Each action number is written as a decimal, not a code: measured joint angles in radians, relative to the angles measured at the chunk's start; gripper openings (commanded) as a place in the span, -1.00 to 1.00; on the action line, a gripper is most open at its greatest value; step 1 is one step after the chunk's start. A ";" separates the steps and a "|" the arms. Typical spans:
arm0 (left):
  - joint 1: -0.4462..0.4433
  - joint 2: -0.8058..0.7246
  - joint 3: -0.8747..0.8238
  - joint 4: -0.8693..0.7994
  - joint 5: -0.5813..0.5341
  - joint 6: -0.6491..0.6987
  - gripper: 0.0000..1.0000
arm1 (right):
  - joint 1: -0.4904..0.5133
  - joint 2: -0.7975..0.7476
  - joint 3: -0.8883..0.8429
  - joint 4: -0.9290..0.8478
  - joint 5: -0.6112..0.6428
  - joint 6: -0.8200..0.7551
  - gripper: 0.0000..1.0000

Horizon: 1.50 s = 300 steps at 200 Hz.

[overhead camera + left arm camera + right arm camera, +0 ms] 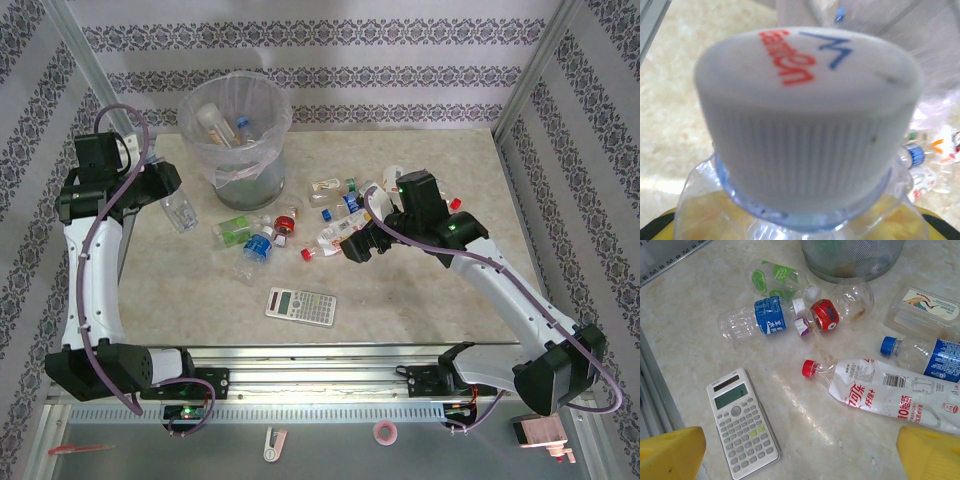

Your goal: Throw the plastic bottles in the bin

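The clear bottle's neck is between my left gripper's fingers and the bottle's bottom hangs free, so I should keep moving that gripper upward and let go over the bin's opening.
My left gripper is raised left of the bin and is shut on a clear plastic bottle. Its white ribbed cap with red and blue print looms close in the left wrist view, above the left gripper. The bin, lined with a clear bag, holds a few bottles. Several more bottles lie scattered on the table in front of it. My right gripper hangs open over them, its yellow fingers well apart. A crushed red-capped bottle with a white label lies just ahead of the right gripper.
A grey calculator lies flat near the front, left of the red-capped bottle. Blue-label, green-label and red-label bottles lie near the bin's base. A clear rectangular container and a blue-capped bottle lie on the right.
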 measured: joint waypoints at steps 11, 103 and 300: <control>-0.009 -0.010 0.010 0.023 0.006 -0.010 -0.35 | 0.000 0.001 0.001 0.000 0.000 0.000 0.95; -0.122 -0.038 0.082 0.222 0.010 -0.102 -0.36 | 0.000 0.006 0.002 0.000 0.000 0.000 0.95; -0.426 0.227 0.334 0.509 -0.258 0.113 -0.38 | 0.002 0.011 0.008 -0.003 0.001 0.000 0.95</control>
